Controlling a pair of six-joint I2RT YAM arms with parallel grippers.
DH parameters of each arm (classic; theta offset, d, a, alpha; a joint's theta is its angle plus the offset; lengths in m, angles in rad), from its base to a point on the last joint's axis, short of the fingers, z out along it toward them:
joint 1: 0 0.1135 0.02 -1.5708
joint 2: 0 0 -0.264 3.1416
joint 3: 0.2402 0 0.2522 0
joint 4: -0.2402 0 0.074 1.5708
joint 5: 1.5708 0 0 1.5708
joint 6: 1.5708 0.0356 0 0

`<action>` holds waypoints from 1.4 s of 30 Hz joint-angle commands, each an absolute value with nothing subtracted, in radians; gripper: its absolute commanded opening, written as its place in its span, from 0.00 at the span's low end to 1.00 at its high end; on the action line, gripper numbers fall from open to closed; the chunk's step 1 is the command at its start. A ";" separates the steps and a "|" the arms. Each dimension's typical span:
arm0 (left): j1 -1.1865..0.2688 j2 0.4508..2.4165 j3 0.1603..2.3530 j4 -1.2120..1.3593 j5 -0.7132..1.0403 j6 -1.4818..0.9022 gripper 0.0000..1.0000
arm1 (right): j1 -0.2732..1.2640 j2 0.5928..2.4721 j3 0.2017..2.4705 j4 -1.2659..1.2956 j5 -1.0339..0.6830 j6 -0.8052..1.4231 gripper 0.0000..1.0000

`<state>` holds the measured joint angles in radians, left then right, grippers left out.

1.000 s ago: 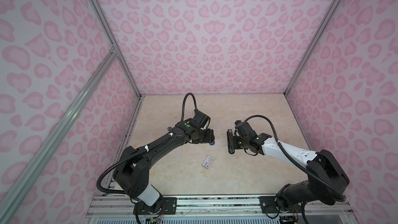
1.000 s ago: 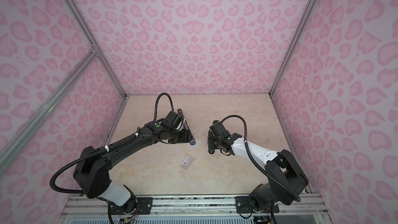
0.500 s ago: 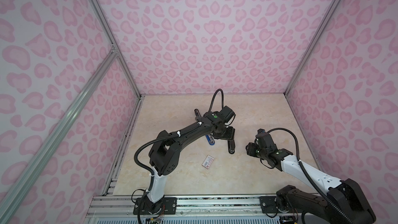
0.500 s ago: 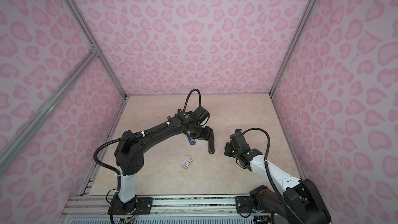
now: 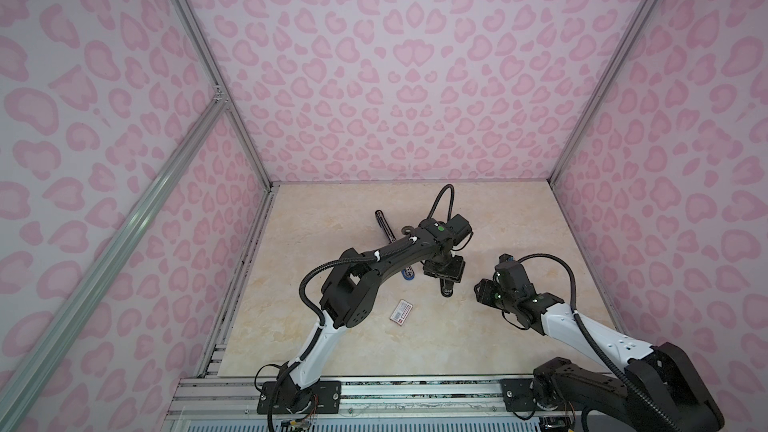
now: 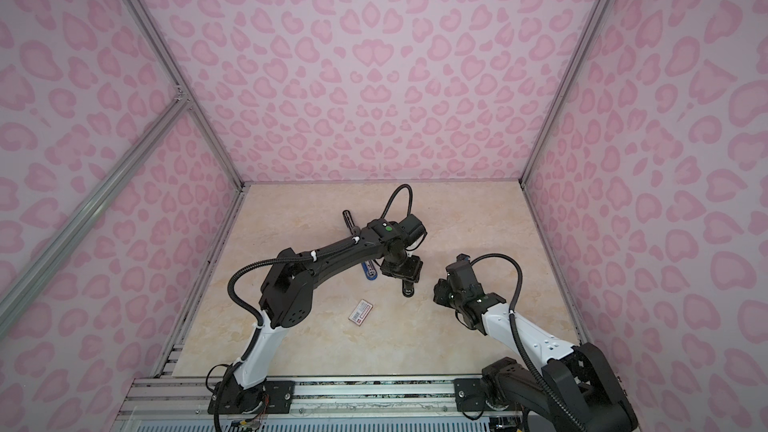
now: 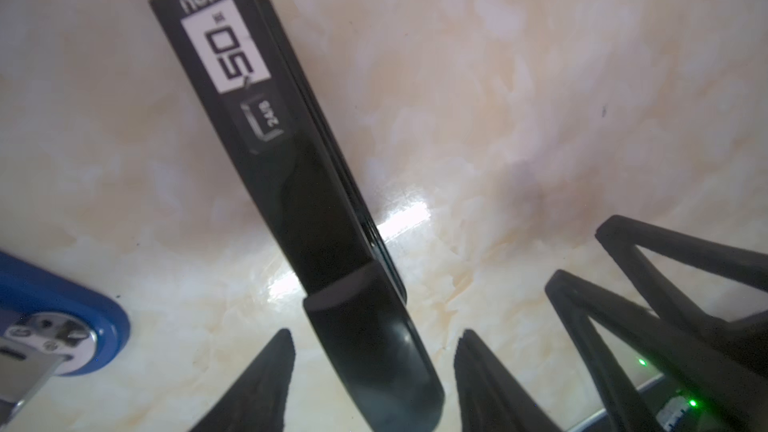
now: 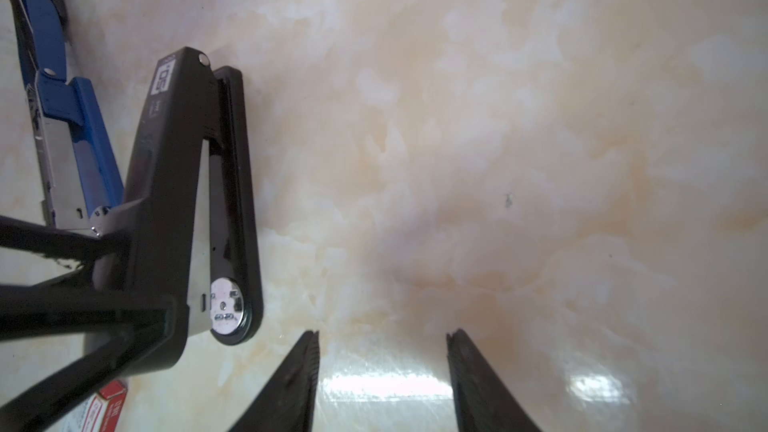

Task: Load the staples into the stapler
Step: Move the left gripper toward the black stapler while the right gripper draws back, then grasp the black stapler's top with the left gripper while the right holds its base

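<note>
Next, my right gripper clamps the base's front end (image 5: 447, 292) before the black stapler's handle swings open, because my left gripper straddles that handle while the stapler's base lies free (image 8: 240, 168).
A black stapler (image 7: 266, 126) with a white "50" label stands upright on the marble table, seen in both top views (image 5: 447, 291). My left gripper (image 7: 376, 332) is open and straddles its front end, with a gap on each side between the fingers and the stapler. In the right wrist view the left gripper's fingers (image 8: 70, 317) show either side of the stapler (image 8: 174, 151). My right gripper (image 8: 384, 332) is open and empty, a little to the right of the stapler (image 6: 407, 292). The box of staples is in view on the table.
A blue stapler (image 8: 62, 118) lies opened next to the black one, its silver channel showing, also in a top view (image 5: 409, 275). A white-and-red barcoded box (image 5: 401, 310) lies nearer the front. A long black object (image 5: 384, 224) lies further back. Pink walls enclose the table.
My left gripper has swung right, from the blue stapler to over the black stapler. My right gripper has left the black stapler and drawn back to the right.
</note>
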<state>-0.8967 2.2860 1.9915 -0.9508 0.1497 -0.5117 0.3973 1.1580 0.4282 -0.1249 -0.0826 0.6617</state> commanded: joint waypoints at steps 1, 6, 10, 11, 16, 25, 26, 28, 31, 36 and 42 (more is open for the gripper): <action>-0.897 2.302 2.014 -0.996 0.130 -0.498 0.60 | 0.397 1.180 0.423 -0.089 -0.109 0.666 0.52; -0.897 2.310 2.014 -1.010 0.116 -0.490 0.51 | 0.396 1.212 0.424 -0.060 -0.129 0.676 0.51; -0.897 2.312 2.014 -1.020 0.094 -0.485 0.56 | 0.397 1.231 0.428 -0.041 -0.145 0.684 0.51; -0.897 2.314 2.014 -1.023 0.094 -0.483 0.58 | 0.397 1.236 0.429 -0.037 -0.147 0.684 0.51; -0.900 2.317 2.014 -1.026 0.100 -0.481 0.49 | 0.397 1.242 0.428 -0.025 -0.157 0.690 0.51; -0.899 2.315 1.996 -1.030 0.110 -0.472 0.15 | 0.397 1.256 0.401 0.052 -0.213 0.712 0.49; -0.897 2.311 1.993 -1.031 0.112 -0.472 0.11 | 0.397 1.259 0.397 0.068 -0.223 0.715 0.48; -0.894 2.296 1.985 -1.024 0.120 -0.475 0.04 | 0.397 1.262 0.387 0.106 -0.251 0.720 0.46; -0.885 2.261 1.966 -1.004 0.148 -0.490 0.03 | 0.397 1.267 0.372 0.184 -0.305 0.727 0.43; -0.867 2.201 1.924 -0.956 0.206 -0.515 0.03 | 0.409 1.289 0.364 0.283 -0.360 0.744 0.42; -0.852 2.161 1.889 -0.924 0.239 -0.534 0.03 | 0.451 1.344 0.361 0.417 -0.398 0.780 0.43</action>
<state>-0.8562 2.1860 1.8980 -0.9607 0.2047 -0.5163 0.4358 1.3247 0.3641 0.3031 -0.3630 0.7509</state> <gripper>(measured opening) 0.310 0.433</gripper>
